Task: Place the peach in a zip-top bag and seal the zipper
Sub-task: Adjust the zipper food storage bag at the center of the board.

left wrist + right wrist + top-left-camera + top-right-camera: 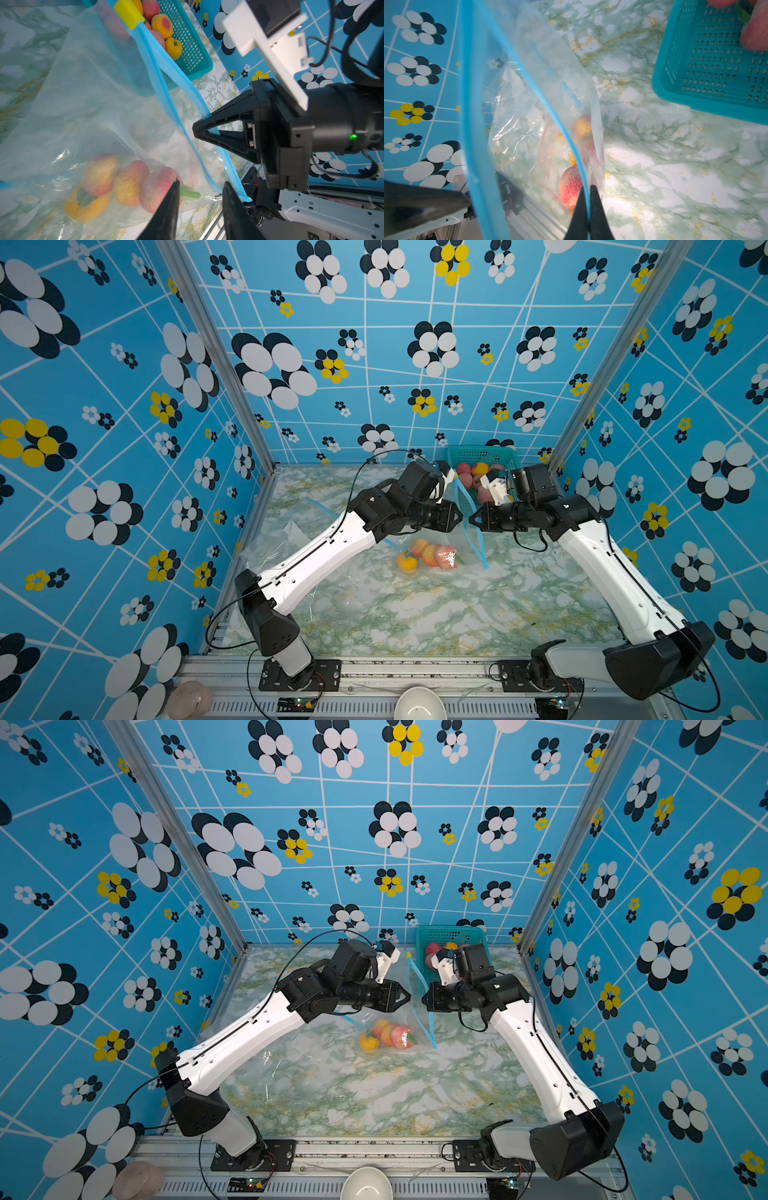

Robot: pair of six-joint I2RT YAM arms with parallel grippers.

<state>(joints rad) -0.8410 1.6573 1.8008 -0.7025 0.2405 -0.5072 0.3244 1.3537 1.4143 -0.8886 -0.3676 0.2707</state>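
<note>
My right gripper is holding the zipper, and the yellow slider's end (128, 14) of the zipper hangs loose. My left gripper should grab that end (136, 28) while my right gripper keeps its hold, before the zipper is sealed.
A clear zip-top bag (451, 539) with a blue zipper strip (478, 547) hangs between both grippers, its bottom resting on the marble table (457, 614). A pink peach (158, 191) lies inside it beside other peaches (432, 556), seen in both top views (390, 1033). My right gripper (588, 188) is shut on the zipper strip (546, 104), with a peach (570, 189) just behind it. My left gripper (201, 182) is open, and the strip's end passes behind one finger (230, 199). The yellow slider (127, 13) sits at the strip's far end. The two grippers (459, 518) (471, 520) face each other, almost tip to tip.
A teal basket (478, 456) with more peaches stands at the back right, close behind my right wrist. Another clear bag (286, 539) lies flat under my left arm. A white bowl (419, 703) sits below the table's front rail.
</note>
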